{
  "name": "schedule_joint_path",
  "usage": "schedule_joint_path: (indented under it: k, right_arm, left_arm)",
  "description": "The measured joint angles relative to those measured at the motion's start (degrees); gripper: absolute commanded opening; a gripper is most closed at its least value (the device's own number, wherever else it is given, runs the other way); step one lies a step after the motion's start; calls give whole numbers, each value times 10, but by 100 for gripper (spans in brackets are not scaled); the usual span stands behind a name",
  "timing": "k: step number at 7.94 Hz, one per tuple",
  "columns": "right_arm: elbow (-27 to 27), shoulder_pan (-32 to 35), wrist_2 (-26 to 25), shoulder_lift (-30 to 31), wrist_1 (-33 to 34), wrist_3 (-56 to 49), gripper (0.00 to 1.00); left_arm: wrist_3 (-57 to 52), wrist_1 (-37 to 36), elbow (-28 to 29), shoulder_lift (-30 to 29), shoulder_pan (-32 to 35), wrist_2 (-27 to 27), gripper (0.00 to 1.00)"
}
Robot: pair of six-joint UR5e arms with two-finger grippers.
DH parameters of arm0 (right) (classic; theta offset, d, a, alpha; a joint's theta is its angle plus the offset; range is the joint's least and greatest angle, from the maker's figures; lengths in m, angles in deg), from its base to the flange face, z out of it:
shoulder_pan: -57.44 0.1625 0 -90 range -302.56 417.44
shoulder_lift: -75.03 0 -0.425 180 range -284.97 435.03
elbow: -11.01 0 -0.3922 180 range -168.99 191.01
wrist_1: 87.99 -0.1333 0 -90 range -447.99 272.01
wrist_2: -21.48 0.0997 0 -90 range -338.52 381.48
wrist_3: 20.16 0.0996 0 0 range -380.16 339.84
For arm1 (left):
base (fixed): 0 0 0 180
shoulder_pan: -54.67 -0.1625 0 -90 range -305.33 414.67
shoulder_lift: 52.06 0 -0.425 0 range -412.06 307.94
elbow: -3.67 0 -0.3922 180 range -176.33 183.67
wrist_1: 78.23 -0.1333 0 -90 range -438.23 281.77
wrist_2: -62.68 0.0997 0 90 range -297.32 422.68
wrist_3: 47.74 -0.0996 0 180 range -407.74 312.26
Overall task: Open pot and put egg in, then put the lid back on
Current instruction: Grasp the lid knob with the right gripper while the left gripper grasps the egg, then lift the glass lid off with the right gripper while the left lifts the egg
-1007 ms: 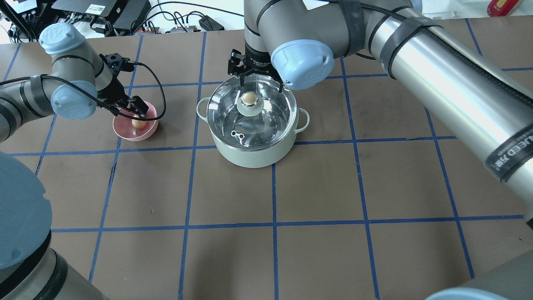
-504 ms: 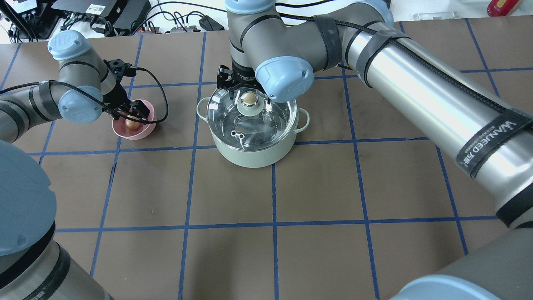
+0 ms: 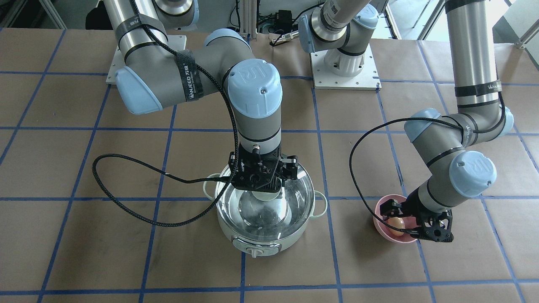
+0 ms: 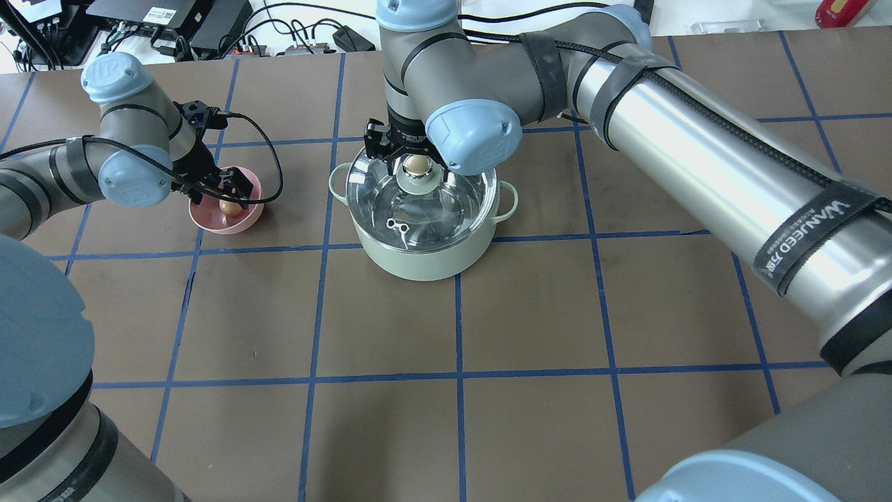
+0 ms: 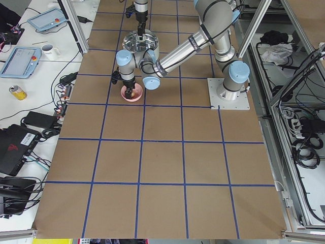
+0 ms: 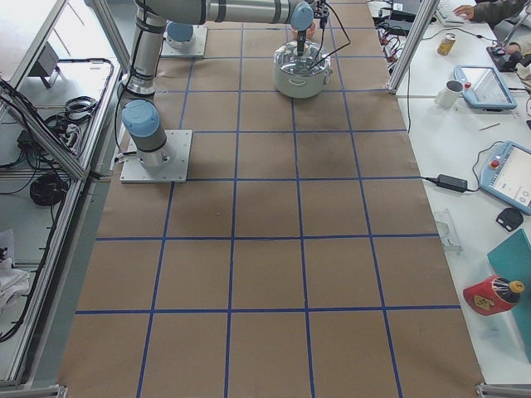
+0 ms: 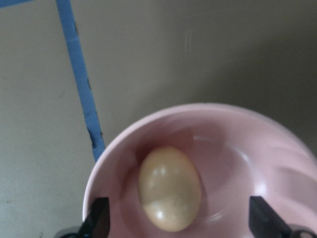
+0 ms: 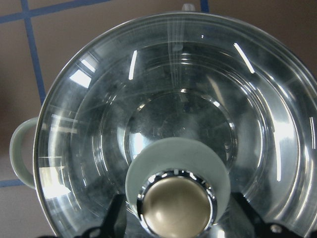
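The tan egg lies loose with open space (image 7: 225,183) beside it, so I expect the pink bowl (image 3: 396,237) to stay behind empty when I lift the egg.
The pale mint pot (image 4: 418,261) stands mid-table with the glass lid (image 4: 456,209) on it. My right gripper (image 4: 416,162) is open and sits low over the lid. In the right wrist view its fingers (image 8: 116,218) stand on either side of the beige-topped knob (image 8: 176,206), not closed on it. The tan egg (image 4: 228,206) lies in a pink bowl (image 4: 244,222) to the pot's left. My left gripper (image 4: 221,197) is open just above the bowl. In the left wrist view the egg (image 7: 169,187) lies between its fingertips (image 7: 96,220).
Cables and electronics (image 4: 174,28) line the table's far edge. A black cable loop (image 3: 139,193) from my right arm hangs beside the pot (image 3: 257,246). Brown table with blue tape grid stretches in front of the pot and to its right.
My right gripper has lowered and shifted a little over the pot, to around the lid's knob. My left gripper has shifted slightly and stays over the bowl and egg.
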Motion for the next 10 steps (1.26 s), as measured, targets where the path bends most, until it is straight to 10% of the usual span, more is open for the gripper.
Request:
schedule_joint_path:
  k: [2,3,7,10]
  right_arm:
    - [0,0,7,1,-8,-2,0]
    - [0,0,11,2,-12,-3,0]
    - [-2,-1,17,27,-22,-7,0]
    - [0,-37,9,102,-95,-85,0]
  left_arm:
    - [5,2,-1,-2,1,-2,97]
    - [5,2,-1,-4,1,-2,96]
    - [4,2,-2,-8,1,-2,43]
    - [4,2,-2,-8,1,-2,33]
